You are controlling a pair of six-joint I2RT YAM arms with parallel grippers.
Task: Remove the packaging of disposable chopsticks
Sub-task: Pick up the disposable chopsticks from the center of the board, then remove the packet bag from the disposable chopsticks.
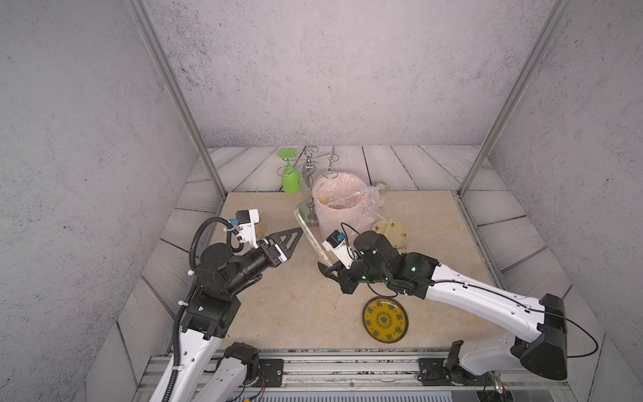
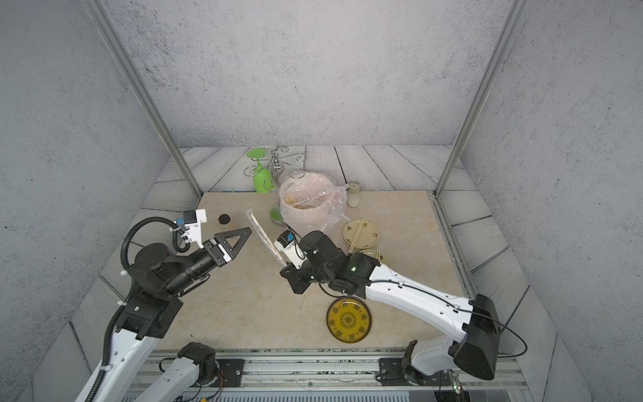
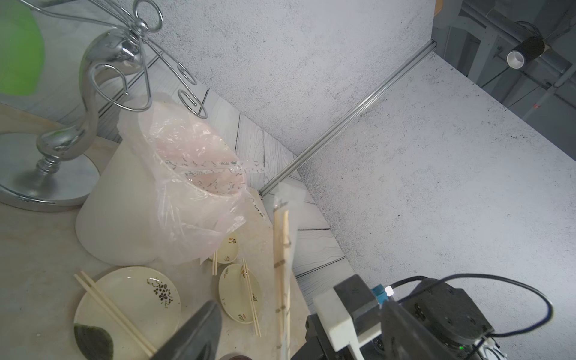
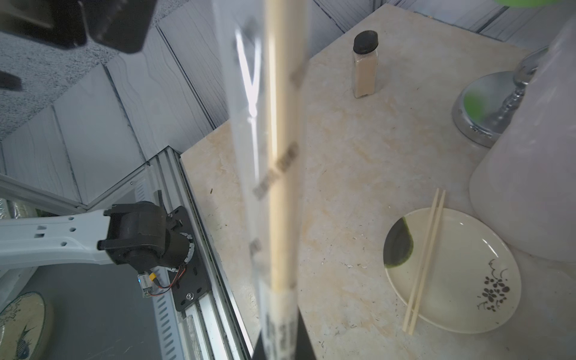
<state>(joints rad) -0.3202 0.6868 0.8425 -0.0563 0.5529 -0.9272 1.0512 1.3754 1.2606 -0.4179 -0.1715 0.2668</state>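
Observation:
My right gripper is covering the packaging's lower end [image 2: 281, 261], so my left gripper should hold the packaging's upper part [image 2: 253, 218] while my right gripper takes hold of the packaging again and leaves that end free.
A pair of disposable chopsticks [image 4: 282, 187] inside its translucent printed packaging [image 1: 311, 236] [image 2: 264, 236] is held up at a slant over the table. My right gripper [image 1: 328, 268] [image 4: 280, 343] is shut on the packaging's lower end. My left gripper [image 1: 296, 232] [image 2: 247, 231] is open at the sleeve's upper part. In the left wrist view the sleeve [image 3: 282, 274] stands between the dark fingers [image 3: 199, 333], touching neither. Bare chopstick pairs [image 3: 112, 311] [image 3: 251, 299] lie on pale plates [image 3: 140, 299]. Empty sleeves [image 3: 215, 166] rest across the bin's rim.
A white bin lined with a pinkish bag [image 1: 342, 209] stands behind the grippers. Left of it is a chrome rack [image 1: 309, 181] holding a green goblet [image 1: 290, 179]. A yellow patterned plate [image 1: 384, 318] lies near the front. A black-capped bottle [image 2: 224, 219] and a small jar [image 2: 354, 195] stand on the table.

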